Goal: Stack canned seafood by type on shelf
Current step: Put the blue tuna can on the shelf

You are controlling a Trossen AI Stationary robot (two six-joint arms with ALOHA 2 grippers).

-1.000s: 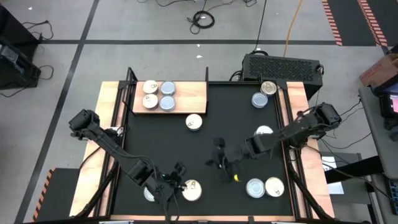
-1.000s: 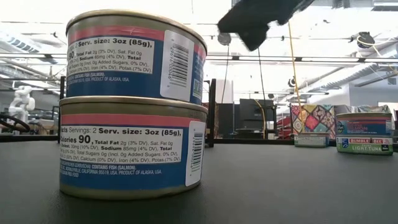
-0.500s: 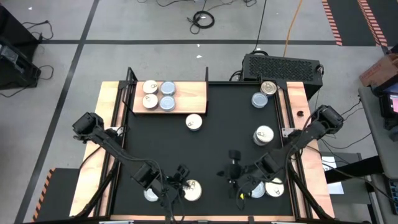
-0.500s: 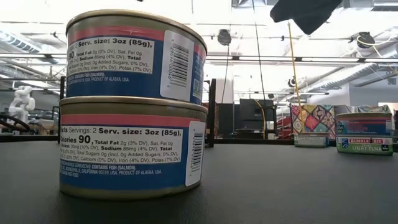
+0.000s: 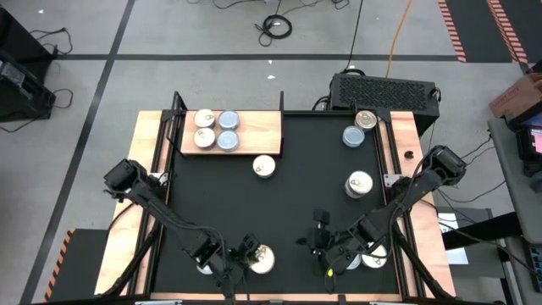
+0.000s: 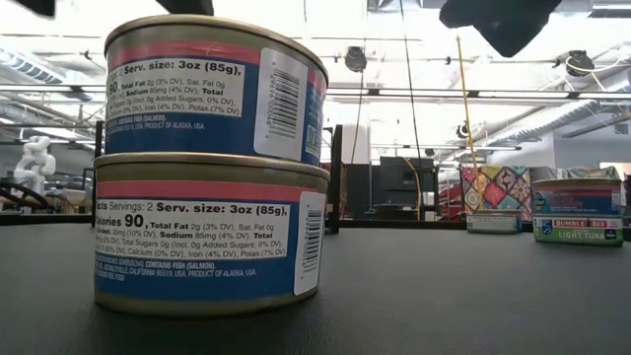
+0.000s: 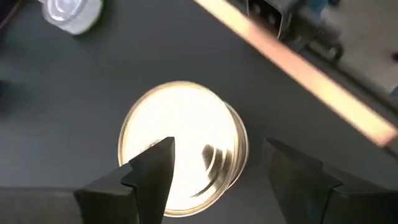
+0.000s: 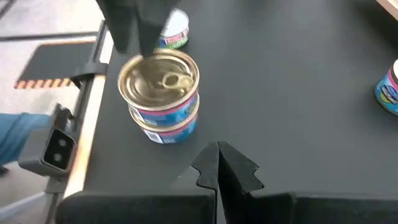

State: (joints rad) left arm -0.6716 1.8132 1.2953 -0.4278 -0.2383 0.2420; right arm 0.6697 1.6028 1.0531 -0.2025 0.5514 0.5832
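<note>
Another rim (image 7: 241, 149) peeks out beneath the top can (image 7: 179, 149), so I expect the top can to come off alone and leave the lower can standing when the robot lifts it.
Two cans of seafood stand stacked (image 5: 262, 259) near the table's front edge, large in the low view (image 6: 207, 163). The top one has a gold top with a pull tab (image 8: 163, 78). My left gripper (image 7: 217, 149) hangs open just above that top can (image 7: 186, 130), one finger over its top and the other outside its rim. Its finger ends show at the low view's upper edge (image 6: 187, 5). My right gripper (image 8: 217, 152) is shut with nothing in it, to the right of the stack (image 5: 315, 240). The wooden shelf (image 5: 262, 127) at the far left bears several cans (image 5: 216, 130).
Loose cans lie on the black mat: one by the shelf (image 5: 265, 167), one at mid right (image 5: 359, 183), two at the far right (image 5: 359, 128), one left of the stack (image 5: 203, 266), and some under my right arm (image 5: 373, 257). Wooden strips (image 5: 148, 169) run along both sides.
My right gripper has swung toward the table's near edge and a little to the right, and its wrist has turned. My left gripper has come down over the stack; its finger ends now show at the top of the low view. The cans have kept still.
</note>
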